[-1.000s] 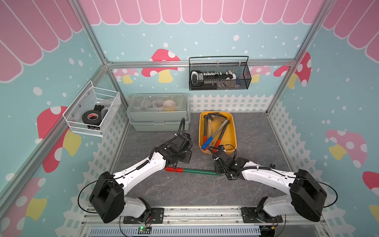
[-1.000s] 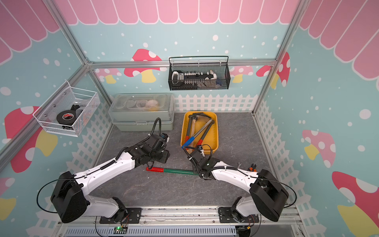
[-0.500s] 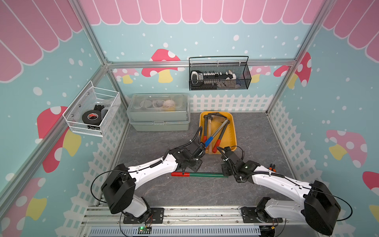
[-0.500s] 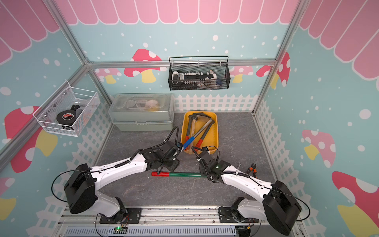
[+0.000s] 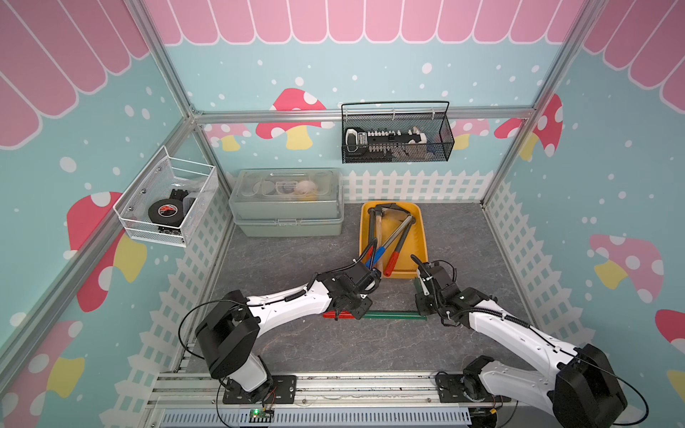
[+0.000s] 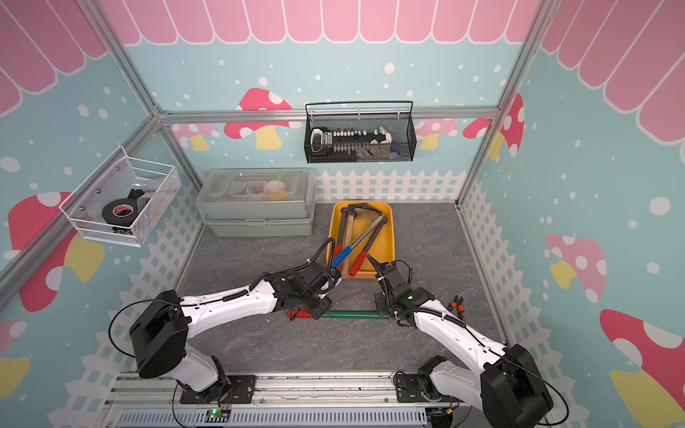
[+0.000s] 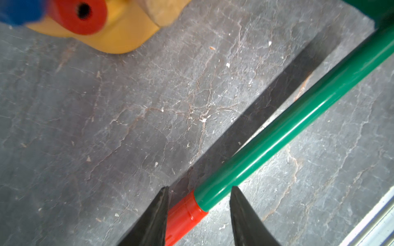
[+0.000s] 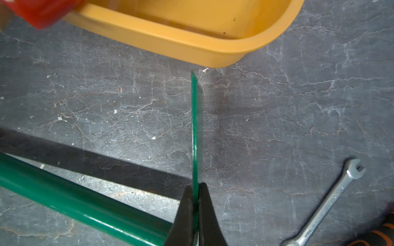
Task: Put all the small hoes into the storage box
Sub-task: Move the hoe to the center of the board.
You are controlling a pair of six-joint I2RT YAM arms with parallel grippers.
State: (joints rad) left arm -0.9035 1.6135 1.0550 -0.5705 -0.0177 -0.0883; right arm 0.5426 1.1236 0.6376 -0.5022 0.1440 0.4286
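Observation:
I should let go of the hoe's blade with my right gripper while my left gripper moves closer along the green handle [image 5: 382, 314], because my left gripper straddles the hoe's handle far from the blade [image 7: 200, 202].
The small hoe [image 5: 393, 315] lies level just above the grey floor, with a green shaft, a red grip and a thin green blade [image 8: 194, 127]. My right gripper [image 8: 195, 184] is shut on that blade, seen in both top views [image 6: 381, 307]. My left gripper [image 7: 198, 187] is open and straddles the handle where red grip meets green shaft [image 7: 298, 119], with a gap at one finger. The storage box [image 5: 423, 241], a yellow tray, sits just beyond the hoe, with its near rim in both wrist views [image 8: 170, 40].
Blue-handled [image 5: 376, 255] and red-handled [image 5: 393, 259] tools lie in the tray and overhang its near rim. A grey-green lidded case [image 5: 287, 207] stands at the back left. A black mesh basket [image 5: 396, 137] hangs on the back wall. A wrench [image 8: 328, 204] lies right of the hoe.
The hoe has shifted right along the floor with my right gripper on its blade. My left gripper came down from above the red end and now straddles the handle.

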